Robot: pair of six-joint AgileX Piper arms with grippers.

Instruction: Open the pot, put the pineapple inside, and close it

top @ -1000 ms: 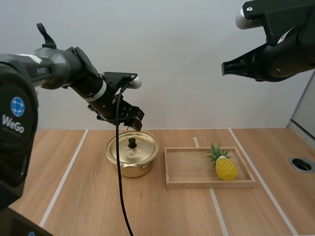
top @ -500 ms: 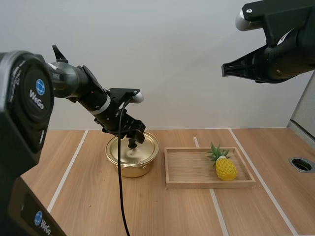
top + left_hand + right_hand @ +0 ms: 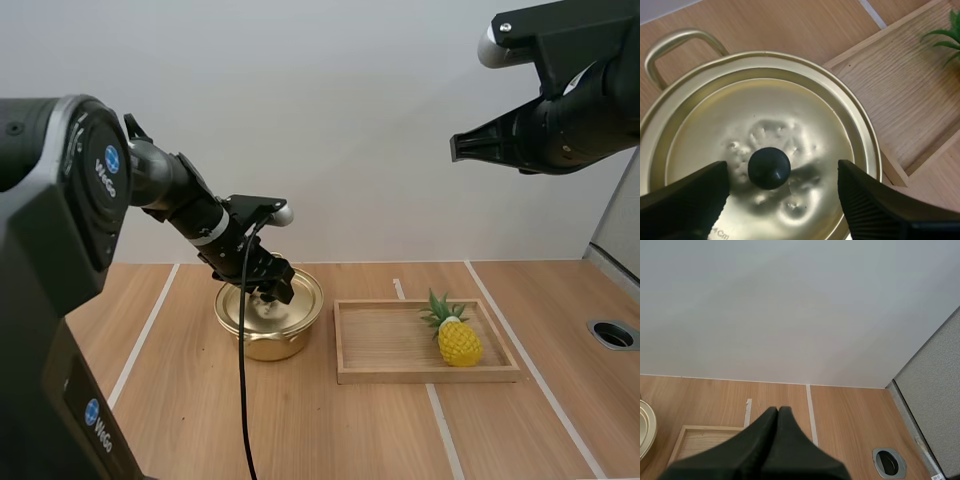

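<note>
I see the pot's handle sitting outside the lid's unbroken rim, so the lid will come free and leave the pot standing when I lift the lid's black knob.
A gold pot with its lid on stands left of a wooden tray. My left gripper is down over the lid, open, its fingers on either side of the black knob without touching it. A yellow pineapple with green leaves lies in the tray's right half. My right gripper hangs high above the table at the right, shut, its fingers together as one dark wedge.
A round metal-rimmed hole sits in the table at the far right. White tape lines run across the wood. Bare table lies in front of the pot and the tray.
My left gripper has come almost straight down from above the pot until its open fingers sit around the lid's knob. The right arm, pot and pineapple have stayed put.
</note>
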